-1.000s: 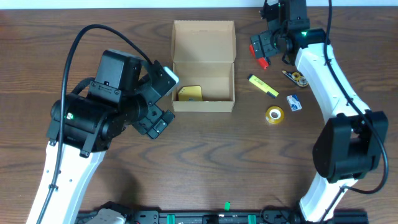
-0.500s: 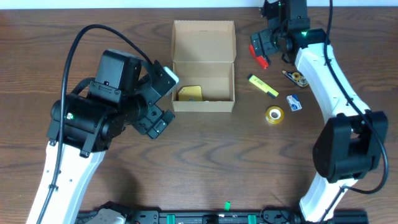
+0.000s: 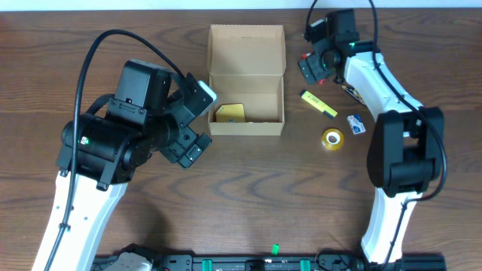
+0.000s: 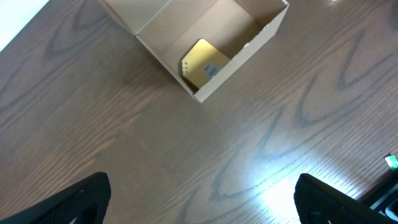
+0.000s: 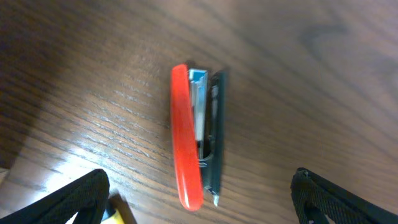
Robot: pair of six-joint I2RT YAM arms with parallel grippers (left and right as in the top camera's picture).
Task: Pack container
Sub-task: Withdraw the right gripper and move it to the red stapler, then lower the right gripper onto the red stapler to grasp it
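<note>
My right gripper should keep going down until its fingers are on both sides of the red and black stapler [image 5: 198, 140] and then close, because the open fingers line up across the stapler's narrow width [image 5: 199, 127].
The container [image 3: 246, 79] is an open tan cardboard box at the table's back centre, its flap lid folded back. A yellow pad [image 3: 230, 113] lies in its front left corner. Both also show in the left wrist view, the box [image 4: 245, 43] and the pad [image 4: 205, 62]. My left gripper [image 3: 191, 148] is open and empty, left of the box and above bare wood [image 4: 202, 211]. My right gripper [image 3: 315, 66] is open and hovers over a red and black stapler [image 5: 194, 137], which lies on the table between its fingers [image 5: 74, 199], untouched.
A yellow highlighter [image 3: 319, 104], a yellow tape roll [image 3: 332, 138] and a small blue and white item [image 3: 356, 124] lie right of the box. Another small item [image 3: 354, 92] lies partly under the right arm. The highlighter's tip shows by my right gripper's left finger [image 5: 115, 214].
My right arm has swung a little to the left and turned at the wrist, settling over the stapler. The left arm has not moved.
</note>
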